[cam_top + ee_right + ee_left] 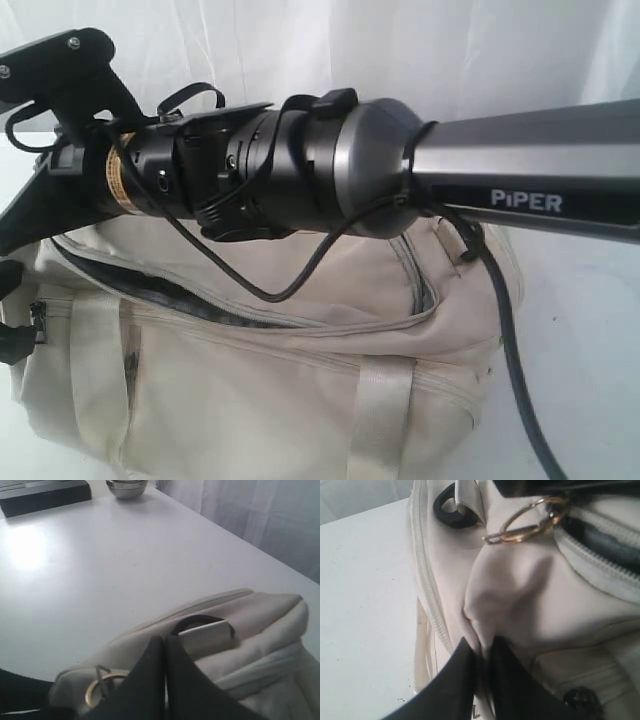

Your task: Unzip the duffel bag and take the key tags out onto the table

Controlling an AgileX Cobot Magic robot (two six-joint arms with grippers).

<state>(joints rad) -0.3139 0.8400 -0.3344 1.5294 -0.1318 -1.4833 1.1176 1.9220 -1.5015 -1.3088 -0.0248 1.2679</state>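
The gold ring (100,686) is outside my right gripper's closed fingers. My right gripper should open and put its fingers on either side of the ring (520,531) while my left gripper holds the duffel bag's fold still.
The cream duffel bag (250,400) lies on the white table (100,570). Its top zipper is partly undone, showing dark lining (170,295). My left gripper (479,642) is shut on a pinched fold of the bag's fabric (520,590) at one end, below a gold ring (530,520) and a black D-ring (451,511). My right arm (380,170) reaches across the bag to that same end. The right gripper (165,639) is shut just above the bag, with nothing visible between its fingers; the gold ring (105,687) lies beside it. The key tags are out of view.
At the table's far end stand a flat black box (45,495) and a steel bowl (127,487). A white curtain (260,515) hangs behind. A black cable (510,330) droops from the right arm over the bag. A strap in a D-ring (205,628) lies just past the right fingertips.
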